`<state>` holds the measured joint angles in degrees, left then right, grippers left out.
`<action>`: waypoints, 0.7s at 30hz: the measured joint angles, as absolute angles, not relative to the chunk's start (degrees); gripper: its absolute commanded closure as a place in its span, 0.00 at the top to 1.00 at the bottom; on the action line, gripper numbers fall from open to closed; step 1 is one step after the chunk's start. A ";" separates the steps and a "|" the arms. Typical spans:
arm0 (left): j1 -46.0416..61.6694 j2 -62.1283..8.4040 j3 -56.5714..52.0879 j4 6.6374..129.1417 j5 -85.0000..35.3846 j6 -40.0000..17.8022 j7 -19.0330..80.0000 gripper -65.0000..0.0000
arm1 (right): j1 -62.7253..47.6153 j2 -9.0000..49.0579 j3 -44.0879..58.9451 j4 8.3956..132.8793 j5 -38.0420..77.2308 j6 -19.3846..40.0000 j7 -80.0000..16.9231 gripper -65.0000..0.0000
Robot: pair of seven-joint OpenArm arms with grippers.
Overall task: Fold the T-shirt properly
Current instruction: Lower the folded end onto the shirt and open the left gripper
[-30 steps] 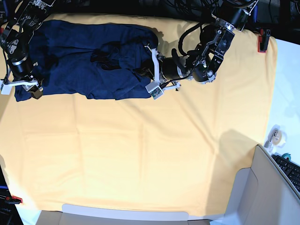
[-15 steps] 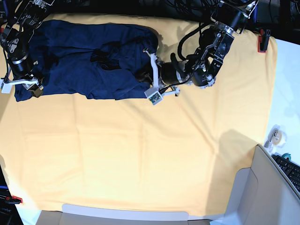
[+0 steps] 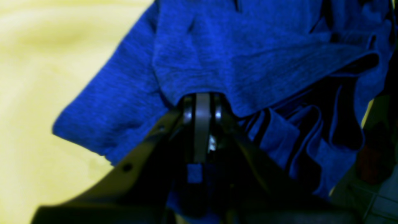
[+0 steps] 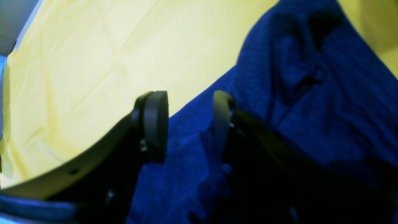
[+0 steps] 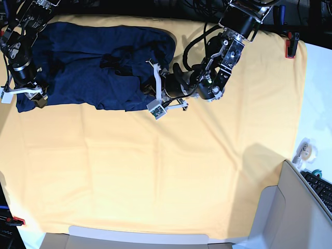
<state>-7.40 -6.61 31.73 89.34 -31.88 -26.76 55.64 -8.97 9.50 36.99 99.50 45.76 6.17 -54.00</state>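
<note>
My closed left gripper presses on fabric with bunched folds (image 5: 147,52) behind it. So it should sweep across that fabric to smooth it, then return for more strokes over the T-shirt.
The navy T-shirt (image 5: 78,62) lies crumpled along the far left of the yellow-orange cloth (image 5: 155,171). My left gripper (image 5: 148,92) is at the shirt's right end. In the left wrist view this gripper (image 3: 202,101) is shut on a fold of T-shirt (image 3: 248,56) fabric that drapes over its tips. At the shirt's near-left corner is my right gripper (image 5: 37,97). The right wrist view shows that gripper (image 4: 189,124) open, its fingers (image 4: 155,124) standing apart over the T-shirt (image 4: 326,109) edge where it meets the cloth.
A red clamp (image 5: 291,45) holds the cloth at the far right edge and another red clamp (image 5: 15,220) at the near left. A tape roll (image 5: 306,150), a keyboard (image 5: 322,189) and a grey box (image 5: 290,207) sit at the right.
My left gripper has moved left, carrying the shirt's right end over the body of the shirt. The right arm has stayed where it was.
</note>
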 measured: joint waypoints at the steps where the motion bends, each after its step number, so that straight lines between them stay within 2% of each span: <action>1: -7.44 -6.50 31.73 89.34 -31.88 -26.76 55.64 0.00 | -9.02 9.47 36.99 99.50 45.80 6.17 -54.00 0.37; 13: -7.77 1.08 31.66 89.34 -31.66 -26.74 55.61 0.00 | -9.02 9.50 36.99 99.50 45.80 6.17 -54.00 0.37; 21: -7.90 2.96 31.27 89.86 -31.77 -26.52 50.41 0.00 | -9.04 9.47 36.99 99.50 45.82 6.17 -54.00 0.37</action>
